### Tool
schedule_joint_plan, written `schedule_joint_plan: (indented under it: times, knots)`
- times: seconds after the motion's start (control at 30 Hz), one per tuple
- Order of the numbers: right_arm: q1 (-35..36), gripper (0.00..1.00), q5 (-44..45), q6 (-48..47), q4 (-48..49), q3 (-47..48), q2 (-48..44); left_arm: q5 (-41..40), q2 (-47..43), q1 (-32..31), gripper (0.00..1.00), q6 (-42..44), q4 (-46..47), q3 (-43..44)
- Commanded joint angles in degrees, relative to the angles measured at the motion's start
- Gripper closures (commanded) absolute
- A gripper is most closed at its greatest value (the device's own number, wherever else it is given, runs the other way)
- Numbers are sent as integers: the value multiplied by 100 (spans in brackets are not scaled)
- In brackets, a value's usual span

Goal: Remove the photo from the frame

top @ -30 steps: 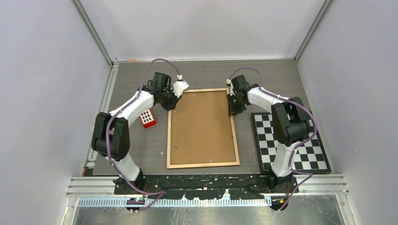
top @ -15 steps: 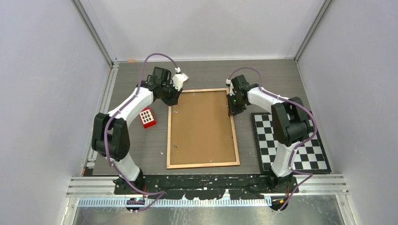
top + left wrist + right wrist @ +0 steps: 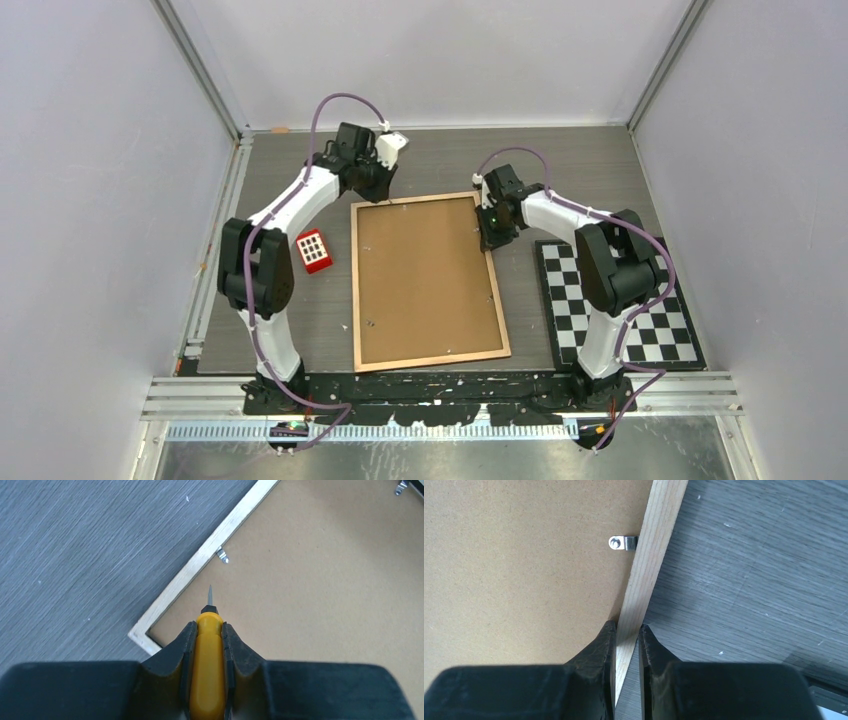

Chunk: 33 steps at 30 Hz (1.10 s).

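Note:
The screwdriver points at the frame's far rim's clip [image 3: 223,555] from above the board, so next my left gripper moves back while my right gripper turns the frame.
The frame [image 3: 354,290] lies face down on the table, brown backing board [image 3: 425,275] up inside a light wood rim. The photo is hidden under the board. My left gripper [image 3: 378,180] hovers at the far-left corner, shut on a yellow-handled screwdriver [image 3: 207,655]. Its thin tip [image 3: 210,594] points over the board, just short of a small metal clip [image 3: 222,556] on the rim. My right gripper [image 3: 487,232] is shut on the frame's right wood rim [image 3: 651,545] near the far-right corner. Its fingertips [image 3: 608,630] stand one on each side of the rim, below another clip [image 3: 621,543].
A small red block [image 3: 315,250] with white squares sits left of the frame. A black-and-white checkerboard [image 3: 620,300] lies right of it. Another clip [image 3: 401,486] shows at the far edge of the board. Enclosure walls stand close on both sides.
The frame's far end has swung left, with the right gripper still on its rim. The left arm has moved farther back and right, to the far-left corner.

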Motion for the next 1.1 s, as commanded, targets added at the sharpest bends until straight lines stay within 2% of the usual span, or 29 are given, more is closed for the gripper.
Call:
schedule_joint_plan:
  times: [0.0, 0.3, 0.4, 0.53, 0.63, 0.9, 1.07]
  knots:
    - [183, 99, -171, -221, -729, -374, 273, -45, 263, -136, 100, -157, 300, 388]
    - [190, 100, -21, -127, -738, -291, 362, -79, 498, -199, 100, -146, 337, 421]
    - [182, 99, 191, -400, -797, -46, 438, -38, 458, -194, 100, -221, 289, 491]
    - [3, 99, 773, -1388, -896, 616, 650, 74, 314, -129, 100, -298, 171, 535]
    - [-269, 99, 808, -2244, -1006, 1245, 882, 138, 189, 16, 100, -470, 78, 549]
    - [-424, 99, -204, -4483, -1634, 2911, 1635, 303, -410, 514, 100, -813, -111, 263]
    - [-245, 100, -657, -5023, -1751, 4051, 2216, 313, -844, 792, 100, -798, -155, -192]
